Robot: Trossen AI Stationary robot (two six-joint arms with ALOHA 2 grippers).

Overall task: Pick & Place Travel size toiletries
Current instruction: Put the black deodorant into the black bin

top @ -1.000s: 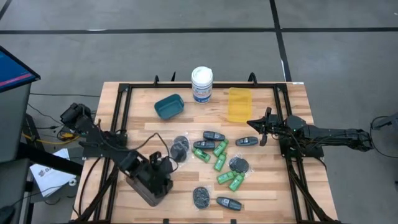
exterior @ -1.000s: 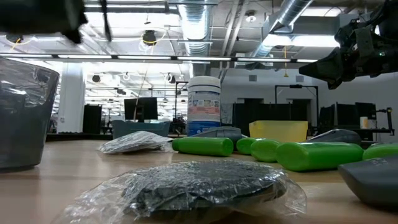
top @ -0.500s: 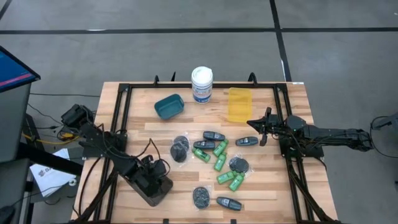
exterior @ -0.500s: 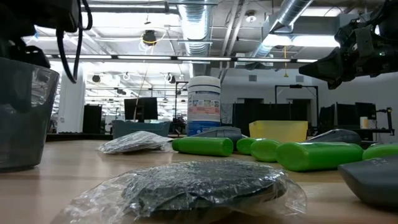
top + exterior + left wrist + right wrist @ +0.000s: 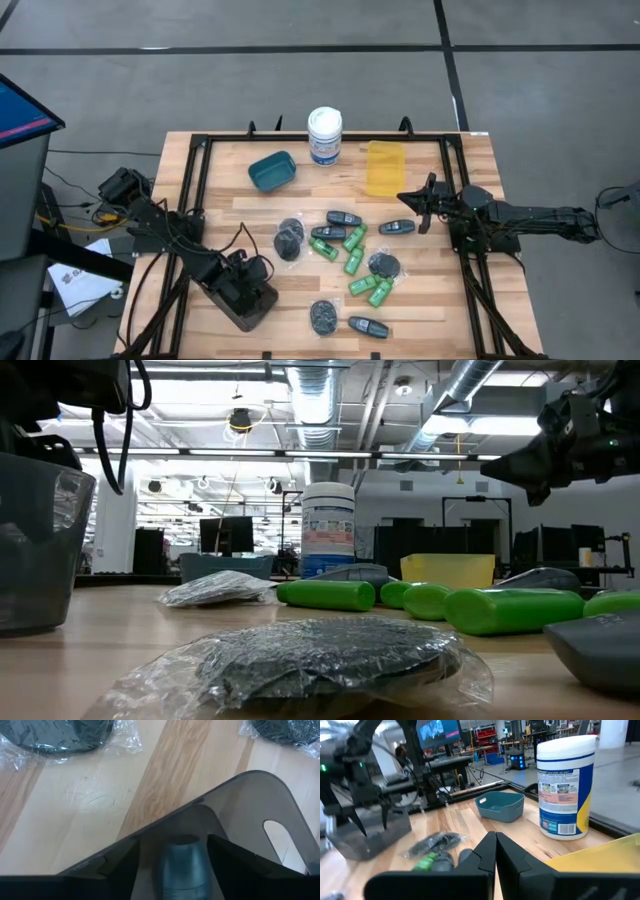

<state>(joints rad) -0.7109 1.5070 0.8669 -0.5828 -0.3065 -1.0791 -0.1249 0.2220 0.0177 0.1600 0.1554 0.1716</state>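
The dark bottle (image 5: pixel 397 227) beside my right gripper is far away from the grey bin. Next, I pick that bottle up and hand it to my left gripper.
Travel size toiletries lie in the table's middle: green mini bottles (image 5: pixel 355 240), dark oblong bottles (image 5: pixel 343 217) and wrapped round dark pieces (image 5: pixel 289 238), one of them close up in the low view (image 5: pixel 320 665). My left gripper (image 5: pixel 240 285) is low inside a dark grey bin (image 5: pixel 248 305) near the table's near-left corner, part open around a dark oblong mini bottle (image 5: pixel 182 865). My right gripper (image 5: pixel 418 205) is shut and hovers above the table's right part, just beyond a dark bottle (image 5: pixel 397 227). My left gripper has the dark mini bottle's body (image 5: pixel 182 870) between its two fingers (image 5: pixel 235 867), inside the bin's walls (image 5: pixel 260 805). The bottle lies along the fingers, its rounded end (image 5: pixel 182 840) pointing away from the wrist. Whether it rests on the bin's floor is hidden.
At the far edge stand a white canister (image 5: pixel 324 135), a teal container (image 5: pixel 271 170) and a yellow container (image 5: pixel 386 167). Black frame rails (image 5: pixel 195 190) run along the table's left and right sides. Bare wood lies between the bin and the toiletries.
My left gripper came down from above the grey bin into it, shifting slightly toward the table's near-left corner, and has stayed there for the last half second.
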